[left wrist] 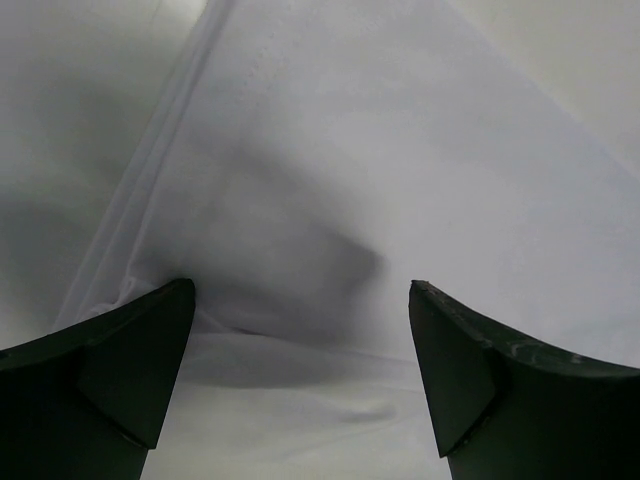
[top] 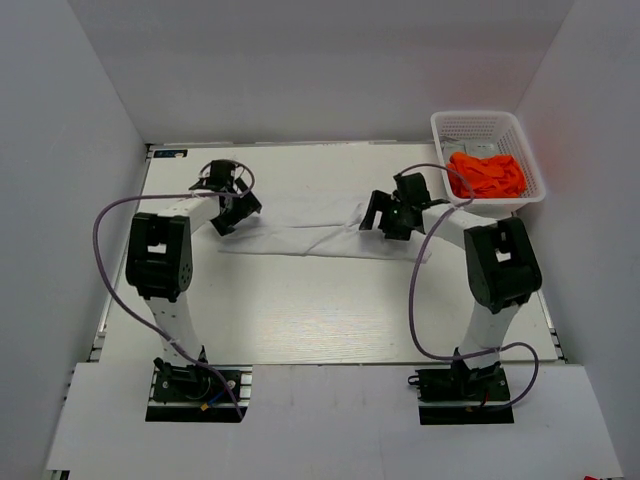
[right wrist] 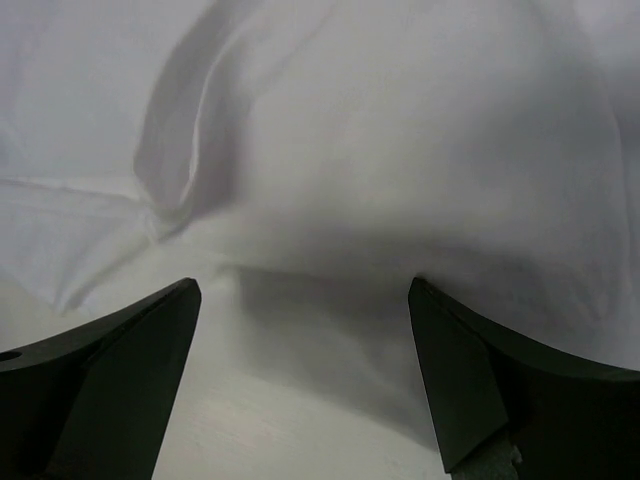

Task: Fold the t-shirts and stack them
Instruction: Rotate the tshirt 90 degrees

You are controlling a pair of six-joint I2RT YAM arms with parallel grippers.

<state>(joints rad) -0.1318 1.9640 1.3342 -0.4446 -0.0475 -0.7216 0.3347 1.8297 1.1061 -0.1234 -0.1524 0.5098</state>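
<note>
The white t-shirt's long side (top: 306,254) is toward my grippers, so I should first turn the t-shirt lengthwise, then grab its near end with both grippers and fold it away.
The white t-shirt (top: 310,225) lies spread in a wide band across the far middle of the table. It fills the left wrist view (left wrist: 400,180) and the right wrist view (right wrist: 400,150). My left gripper (top: 232,212) is open, low over the shirt's left end, with cloth between and under its fingers (left wrist: 120,370). My right gripper (top: 385,215) is open at the shirt's right part, its fingers (right wrist: 480,380) straddling the raised cloth edge above bare table. The orange t-shirt (top: 487,173) lies crumpled in the basket.
The white lattice basket (top: 480,128) stands at the back right, close to my right arm. White walls enclose the table on three sides. Purple cables loop from both arms.
</note>
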